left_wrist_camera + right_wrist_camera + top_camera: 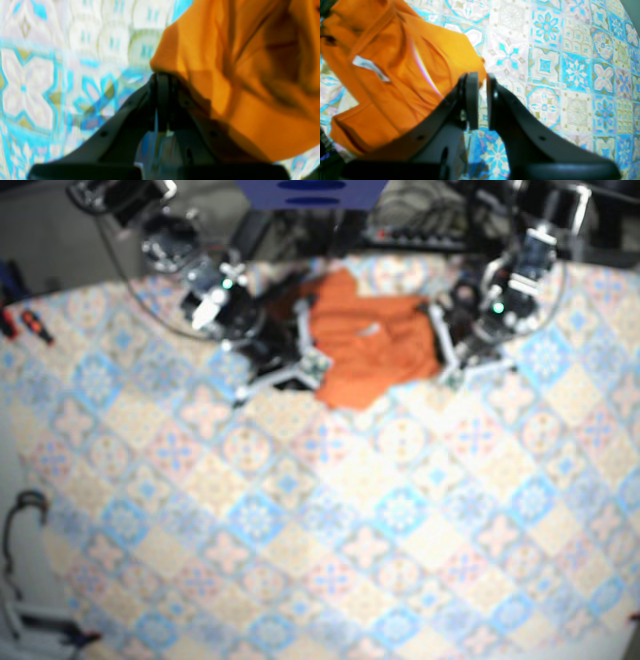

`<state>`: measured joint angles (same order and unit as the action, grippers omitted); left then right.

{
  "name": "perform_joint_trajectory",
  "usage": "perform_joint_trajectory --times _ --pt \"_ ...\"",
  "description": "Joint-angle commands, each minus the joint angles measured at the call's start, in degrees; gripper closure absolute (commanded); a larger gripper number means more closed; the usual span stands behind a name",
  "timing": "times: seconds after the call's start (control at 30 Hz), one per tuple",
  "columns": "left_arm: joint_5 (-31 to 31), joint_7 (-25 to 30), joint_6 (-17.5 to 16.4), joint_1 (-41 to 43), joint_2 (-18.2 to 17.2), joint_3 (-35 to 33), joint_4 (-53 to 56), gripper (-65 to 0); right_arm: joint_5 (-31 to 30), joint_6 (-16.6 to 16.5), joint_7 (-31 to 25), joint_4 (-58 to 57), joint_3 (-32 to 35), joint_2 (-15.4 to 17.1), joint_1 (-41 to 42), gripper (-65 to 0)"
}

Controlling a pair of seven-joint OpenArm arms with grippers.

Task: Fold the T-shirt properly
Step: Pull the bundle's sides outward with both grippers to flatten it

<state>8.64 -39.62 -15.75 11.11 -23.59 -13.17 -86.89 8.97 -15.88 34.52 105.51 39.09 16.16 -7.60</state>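
Note:
Next, I back my left gripper off and then use it to take the orange T-shirt by its side edge and turn it straight before folding, because the T-shirt lies crooked between my grippers.
The orange T-shirt lies bunched at the far end of the table, between my two arms. In the left wrist view the left gripper is shut, pinching an edge of the T-shirt, which drapes up and to the right; the frame is motion-blurred. In the right wrist view the right gripper shows a narrow gap between its pads, and a corner of the T-shirt reaches just to the tips. A white neck label is visible. From above, the right gripper and left gripper flank the cloth.
A patterned blue and white tablecloth covers the table. Cables and equipment sit beyond the far edge. Red-handled tools lie at the left edge, and a cable loop lies lower left.

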Motion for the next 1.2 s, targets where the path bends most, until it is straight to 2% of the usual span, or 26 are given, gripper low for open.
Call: perform_joint_trajectory --times 0.0,0.33,0.53,0.63,0.7,0.9,1.07,1.17 --pt "0.1 1.1 0.2 -1.6 -0.7 0.1 0.1 0.0 0.0 0.5 -1.2 1.0 -0.3 -0.1 0.3 -5.2" --pt "0.0 1.0 0.2 -10.6 3.3 -1.6 6.5 0.0 0.2 0.5 -1.5 1.2 -1.6 -0.2 -1.9 -5.2" --pt "0.0 0.9 0.2 -11.9 3.4 -5.1 8.5 0.0 0.2 0.5 -1.6 1.3 -4.0 -0.2 -3.1 -5.2" --pt "0.5 -0.5 0.2 -9.3 2.8 -4.8 7.6 0.0 0.2 0.5 -1.6 1.3 -6.2 -0.2 -3.2 -5.2" --pt "0.7 -0.8 0.2 -6.1 -0.3 -3.7 4.2 0.0 0.0 0.5 -1.6 1.2 -7.6 -0.2 -3.1 -5.2" --pt "0.7 -1.1 0.2 5.9 -4.6 7.5 -9.9 0.0 -0.2 0.5 -1.7 1.0 -8.6 -0.1 -1.4 -5.2" --pt "0.7 -1.1 0.2 10.9 -6.5 8.4 -14.4 0.0 -0.3 0.5 -1.7 -2.2 -6.5 -0.4 1.3 -5.2" --pt "0.7 -2.3 0.1 13.5 -6.5 7.9 -14.7 0.0 -0.3 0.5 -1.7 -4.9 -4.2 -2.1 3.7 -5.2"
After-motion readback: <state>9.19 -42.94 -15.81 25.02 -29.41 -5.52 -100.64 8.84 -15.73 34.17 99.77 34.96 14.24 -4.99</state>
